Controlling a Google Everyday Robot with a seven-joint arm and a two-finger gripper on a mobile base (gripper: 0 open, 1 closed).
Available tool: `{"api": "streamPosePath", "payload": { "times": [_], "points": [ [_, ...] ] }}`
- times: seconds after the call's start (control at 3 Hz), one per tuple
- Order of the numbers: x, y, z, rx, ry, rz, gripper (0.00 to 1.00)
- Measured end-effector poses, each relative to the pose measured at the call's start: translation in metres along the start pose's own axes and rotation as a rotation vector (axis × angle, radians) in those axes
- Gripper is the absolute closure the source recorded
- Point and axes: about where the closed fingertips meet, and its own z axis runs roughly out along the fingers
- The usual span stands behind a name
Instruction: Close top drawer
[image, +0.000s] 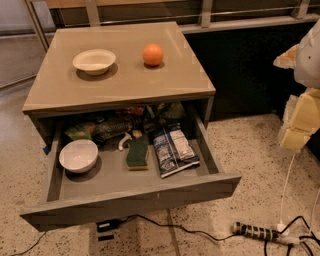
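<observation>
The green sponge (137, 154) and snack bag are lying flat inside the top drawer (135, 198), so I expect the drawer to slide straight back and carry them along when the robot pushes it.
The top drawer (131, 200) of the tan-topped cabinet (120, 85) is pulled far out toward me, its plain grey front near the bottom of the view. Inside lie a white bowl (78, 155), a green sponge (137, 153), a snack bag (173, 149) and more packets at the back. My gripper (299, 125), cream and yellow, hangs at the far right edge. It is well right of the drawer and apart from it, above the floor.
A white bowl (94, 61) and an orange (152, 54) sit on the cabinet top. A power strip (257, 232) and cables lie on the speckled floor at lower right. A dark wall panel stands behind the cabinet at right.
</observation>
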Motion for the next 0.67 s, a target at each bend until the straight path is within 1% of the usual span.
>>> {"api": "streamPosePath", "payload": {
  "times": [0.33,0.67],
  "points": [
    [0.0020,0.0010,0.0024,-0.004,0.001,0.005,0.00],
    [0.0060,0.0071,0.0070,-0.011,-0.003,0.005,0.20]
  ]
}}
